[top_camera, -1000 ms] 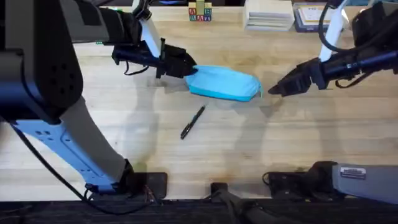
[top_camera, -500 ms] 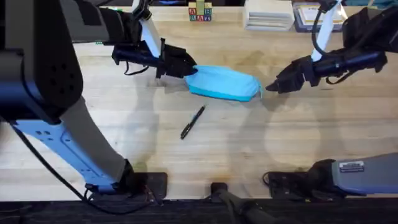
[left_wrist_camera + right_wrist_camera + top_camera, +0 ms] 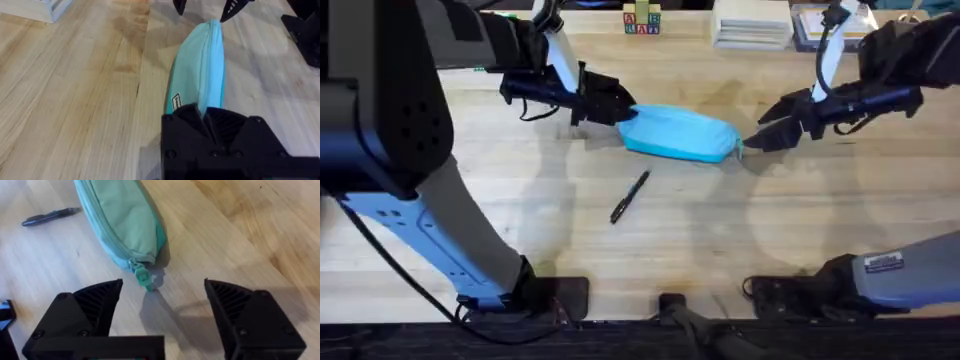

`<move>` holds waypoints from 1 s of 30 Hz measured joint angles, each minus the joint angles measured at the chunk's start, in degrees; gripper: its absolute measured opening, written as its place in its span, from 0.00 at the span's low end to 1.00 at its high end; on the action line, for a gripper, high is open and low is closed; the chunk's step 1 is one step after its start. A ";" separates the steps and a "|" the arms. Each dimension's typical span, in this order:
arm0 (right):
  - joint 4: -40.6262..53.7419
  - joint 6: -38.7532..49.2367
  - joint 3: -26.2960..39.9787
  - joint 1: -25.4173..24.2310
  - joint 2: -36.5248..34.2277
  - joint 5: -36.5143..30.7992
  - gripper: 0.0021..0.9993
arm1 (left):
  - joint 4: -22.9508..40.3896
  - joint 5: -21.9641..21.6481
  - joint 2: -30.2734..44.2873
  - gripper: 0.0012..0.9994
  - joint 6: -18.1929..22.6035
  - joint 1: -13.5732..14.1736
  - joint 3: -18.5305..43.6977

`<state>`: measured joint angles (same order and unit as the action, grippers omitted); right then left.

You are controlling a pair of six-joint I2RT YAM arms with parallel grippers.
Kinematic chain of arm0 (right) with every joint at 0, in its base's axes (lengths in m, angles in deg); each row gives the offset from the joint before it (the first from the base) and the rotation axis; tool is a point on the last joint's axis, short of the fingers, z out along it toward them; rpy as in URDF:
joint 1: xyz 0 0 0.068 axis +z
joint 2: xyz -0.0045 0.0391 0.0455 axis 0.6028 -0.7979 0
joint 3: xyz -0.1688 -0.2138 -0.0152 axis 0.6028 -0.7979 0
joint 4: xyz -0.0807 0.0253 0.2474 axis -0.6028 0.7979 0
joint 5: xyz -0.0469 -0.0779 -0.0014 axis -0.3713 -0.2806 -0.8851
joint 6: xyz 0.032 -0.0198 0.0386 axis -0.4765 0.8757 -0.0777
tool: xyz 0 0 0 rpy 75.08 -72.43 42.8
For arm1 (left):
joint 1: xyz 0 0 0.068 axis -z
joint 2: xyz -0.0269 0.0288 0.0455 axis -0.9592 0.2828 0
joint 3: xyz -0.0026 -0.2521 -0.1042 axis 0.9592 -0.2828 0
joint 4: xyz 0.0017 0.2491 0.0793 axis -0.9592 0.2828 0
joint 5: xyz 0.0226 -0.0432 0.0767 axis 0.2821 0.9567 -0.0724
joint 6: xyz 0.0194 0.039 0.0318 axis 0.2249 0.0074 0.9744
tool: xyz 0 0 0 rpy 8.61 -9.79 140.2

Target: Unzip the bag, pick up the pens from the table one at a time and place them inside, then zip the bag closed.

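Note:
The zipper line [image 3: 103, 227] runs along the length of the bag, so when I pull, the zipper pull [image 3: 142, 276] will slide to my left gripper and open a long slit.
The light-blue bag [image 3: 680, 133] lies zipped on the table [image 3: 520, 215], its length running left to right. My left gripper [image 3: 625, 108] is shut on the bag's left end; the left wrist view shows the fabric [image 3: 200, 75] pinched between the black fingers [image 3: 227, 127]. My right gripper [image 3: 752, 143] stands open just off the bag's right end, and the zipper pull [image 3: 142, 275] lies a little ahead of its fingers [image 3: 95, 305]. A black pen [image 3: 630, 196] lies on the table in front of the bag, also seen as the pen [image 3: 50, 216] beside the bag [image 3: 125, 215].
Toy letter blocks [image 3: 642, 20], a white stack [image 3: 752, 22] and a flat box [image 3: 817, 27] sit along the table's far edge. Bare wood spreads in front of the pen and to both sides.
My right gripper has moved left and slightly away, closing in on the bag's right end. The left gripper, bag and pen have stayed put.

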<state>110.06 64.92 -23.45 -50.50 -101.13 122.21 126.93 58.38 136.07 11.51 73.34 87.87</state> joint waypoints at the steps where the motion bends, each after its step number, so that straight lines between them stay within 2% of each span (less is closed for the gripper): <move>1: -0.27 0.24 0.00 0.00 -0.39 0.37 1.00 | 0.00 0.00 0.00 0.04 -0.01 0.00 0.00; 14: -0.89 2.55 0.02 0.27 -3.11 3.70 1.00 | 0.00 0.00 0.00 0.04 -0.01 0.00 0.00; 22: -0.78 2.56 0.04 4.60 -4.57 4.09 1.00 | 0.00 0.00 0.00 0.04 -0.01 0.00 0.00; 30: -0.02 2.57 0.04 5.11 -4.57 4.09 0.99 | 0.00 0.00 0.00 0.04 0.00 0.00 0.00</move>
<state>110.04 67.50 -23.41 -45.39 -105.70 126.30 126.93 58.38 136.07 11.51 73.34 87.87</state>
